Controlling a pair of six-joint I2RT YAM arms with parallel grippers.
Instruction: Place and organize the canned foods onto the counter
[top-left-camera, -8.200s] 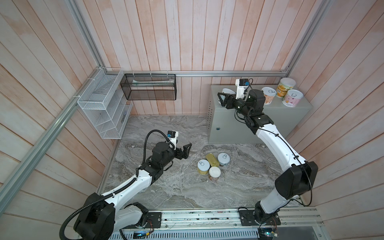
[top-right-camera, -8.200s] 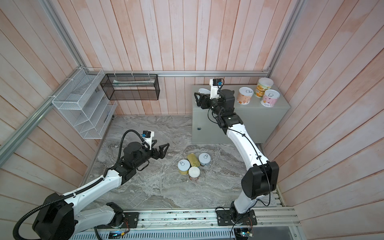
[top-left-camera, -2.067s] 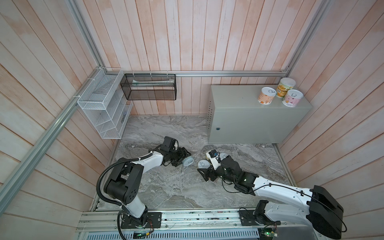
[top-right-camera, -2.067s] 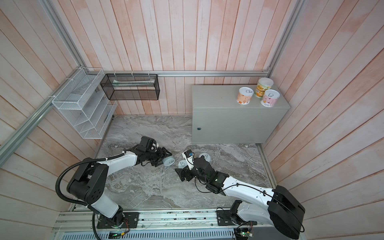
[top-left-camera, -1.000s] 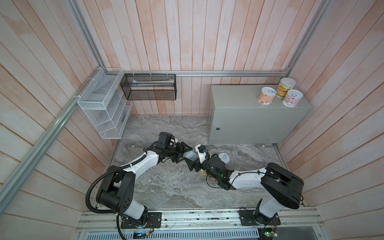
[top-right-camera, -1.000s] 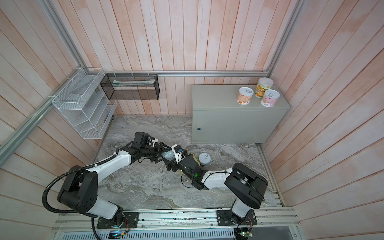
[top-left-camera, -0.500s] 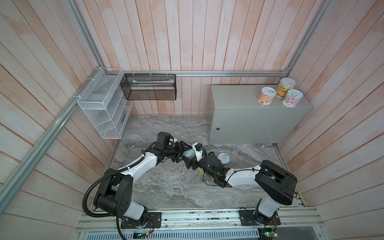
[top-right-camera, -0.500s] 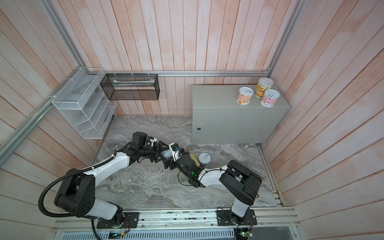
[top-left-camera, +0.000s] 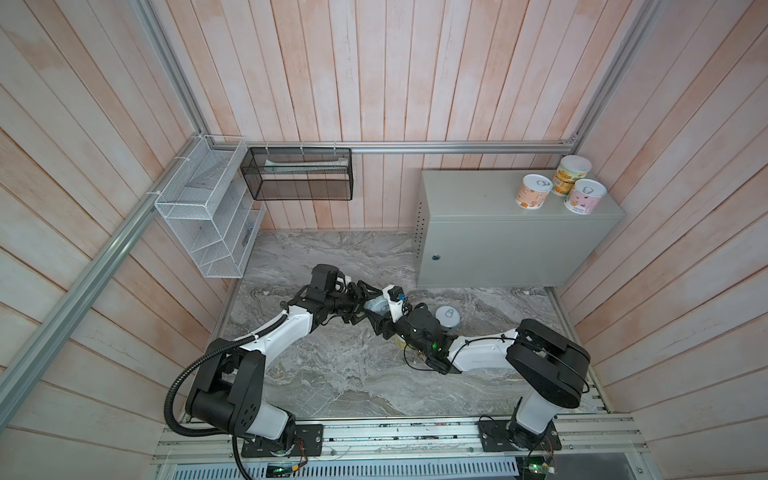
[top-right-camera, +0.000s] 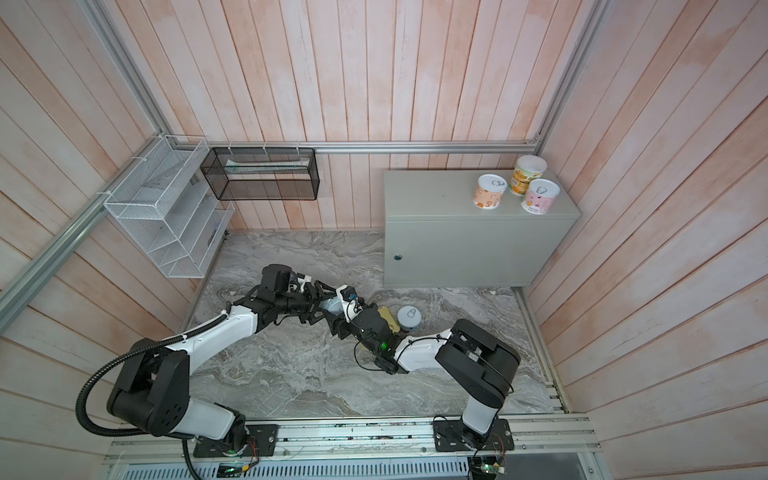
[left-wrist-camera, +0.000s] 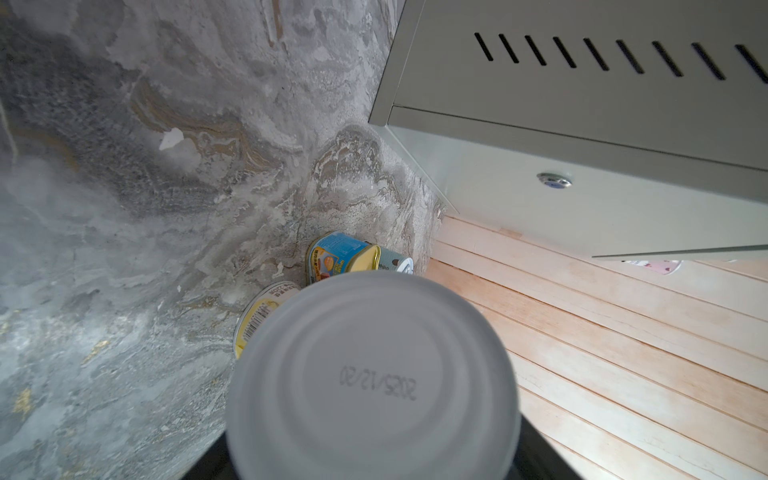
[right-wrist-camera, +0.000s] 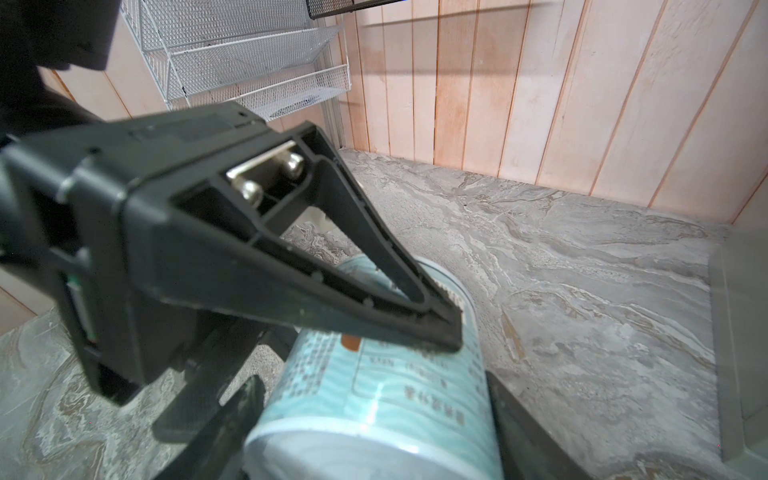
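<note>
The pale teal can's bottom end (left-wrist-camera: 374, 376) faces the wrist of the robot's left gripper, so next the left gripper opens and moves back while the right gripper turns the can (top-left-camera: 376, 305) lid up.
A pale teal can (top-left-camera: 377, 306) hangs just above the marbled slab, lying on its side, with both grippers on it. My left gripper (top-left-camera: 362, 305) is shut on it from the left; one of its black fingers (right-wrist-camera: 399, 307) presses the can's label (right-wrist-camera: 395, 374). My right gripper (right-wrist-camera: 372, 415) is shut on the same can, a finger against each side. The can's white end (left-wrist-camera: 374, 374) fills the left wrist view and hides the left fingers. Three canned foods (top-left-camera: 533, 192) (top-left-camera: 571, 174) (top-left-camera: 585, 196) stand at the far right of the counter (top-left-camera: 478, 195).
On the slab behind the right wrist stand a white-topped can (top-left-camera: 448, 316), a blue rectangular tin (left-wrist-camera: 336, 257) with a gold top and a yellow can (left-wrist-camera: 262, 311). A white wire basket (top-left-camera: 208, 224) and a black mesh basket (top-left-camera: 299, 174) hang on the walls.
The right gripper's jaws have closed in round the teal can that the left gripper holds. The right arm has come left towards the left gripper; the left arm has moved left slightly.
</note>
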